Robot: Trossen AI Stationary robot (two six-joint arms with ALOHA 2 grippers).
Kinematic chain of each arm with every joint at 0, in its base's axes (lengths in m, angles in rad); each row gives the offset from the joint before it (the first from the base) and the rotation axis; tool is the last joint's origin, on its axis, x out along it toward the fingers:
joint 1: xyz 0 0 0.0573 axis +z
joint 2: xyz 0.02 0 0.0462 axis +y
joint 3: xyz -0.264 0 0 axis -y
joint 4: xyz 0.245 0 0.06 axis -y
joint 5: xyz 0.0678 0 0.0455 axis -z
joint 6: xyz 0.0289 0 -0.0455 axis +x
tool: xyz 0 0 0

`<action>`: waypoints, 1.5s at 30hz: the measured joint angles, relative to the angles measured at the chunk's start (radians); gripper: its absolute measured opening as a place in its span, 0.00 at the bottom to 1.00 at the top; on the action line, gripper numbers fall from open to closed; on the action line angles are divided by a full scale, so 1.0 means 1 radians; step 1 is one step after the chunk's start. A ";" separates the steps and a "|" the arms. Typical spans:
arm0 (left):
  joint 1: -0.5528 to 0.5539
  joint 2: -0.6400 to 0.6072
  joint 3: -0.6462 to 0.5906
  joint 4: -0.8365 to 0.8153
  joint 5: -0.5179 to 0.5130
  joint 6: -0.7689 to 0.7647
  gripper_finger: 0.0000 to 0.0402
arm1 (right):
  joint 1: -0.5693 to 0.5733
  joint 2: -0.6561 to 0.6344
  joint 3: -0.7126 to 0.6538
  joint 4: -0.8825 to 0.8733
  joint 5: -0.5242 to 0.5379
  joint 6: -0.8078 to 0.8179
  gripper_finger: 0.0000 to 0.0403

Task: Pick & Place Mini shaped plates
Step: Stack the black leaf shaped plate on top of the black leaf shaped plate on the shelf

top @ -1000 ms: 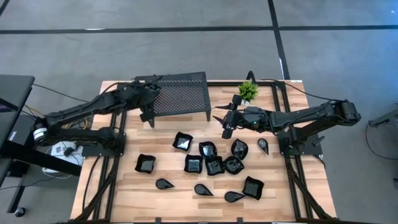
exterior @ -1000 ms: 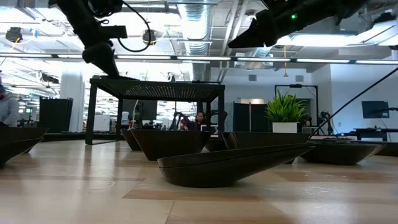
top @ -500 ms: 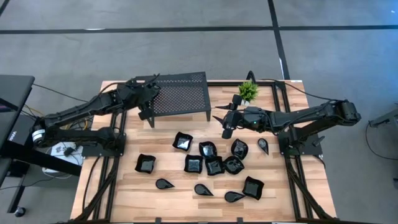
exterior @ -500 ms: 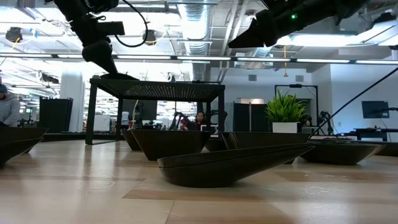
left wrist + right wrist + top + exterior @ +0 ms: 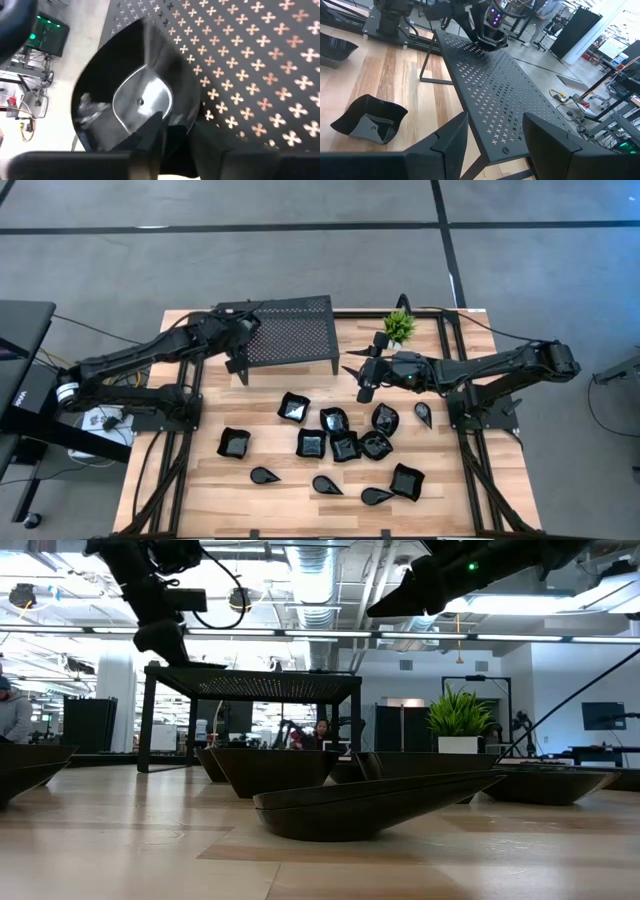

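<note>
The plate at my left gripper (image 5: 100, 100) sticks out past the stand's edge, so I should turn the plate and move it in over the perforated top (image 5: 272, 342) before I let go.
Several glossy black mini shaped plates (image 5: 345, 445) lie on the wooden table, some square, some teardrop-shaped. One more plate (image 5: 140, 100) lies on the far left corner of the black perforated stand (image 5: 295, 330), partly over its edge. My left gripper (image 5: 175, 130) is at this plate, open, with one finger over the dish's inside and the other outside its rim. My right gripper (image 5: 362, 375) hangs open above the table between the stand and the plates, with nothing between its fingers. My left gripper comes slanting down from the table's left side, and its fingers (image 5: 150, 135) stand on either side of the plate's near rim (image 5: 175, 117). Whether they touch the rim I cannot tell. The plate lies on the stand's top.
A small green potted plant (image 5: 399, 326) stands to the right of the stand, close to my right gripper. Bare wood shows at the table's left side (image 5: 200, 480). The room beyond the table holds desks and people.
</note>
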 joint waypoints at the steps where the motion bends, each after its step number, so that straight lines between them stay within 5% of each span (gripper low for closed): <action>1: 0.000 0.003 0.000 0.002 -0.003 0.000 0.17 | 0.000 0.000 0.000 0.000 0.000 0.000 0.45; 6: -0.006 0.005 0.000 0.028 -0.007 0.001 0.02 | 0.000 0.000 0.000 0.001 0.000 -0.009 0.45; 17: -0.065 0.004 0.082 0.052 -0.087 -0.136 0.02 | 0.000 0.000 0.000 0.002 0.000 -0.009 0.45; 22: -0.055 0.023 0.142 -0.034 0.058 -0.344 0.02 | -0.002 0.000 0.000 0.002 0.000 -0.009 0.45; 31: -0.029 0.064 0.142 -0.056 -0.082 -0.425 0.02 | -0.008 0.000 0.000 0.002 0.000 -0.009 0.46; 45: 0.003 0.131 0.124 -0.043 -0.034 -0.469 0.02 | -0.008 0.000 0.000 0.002 0.000 -0.009 0.45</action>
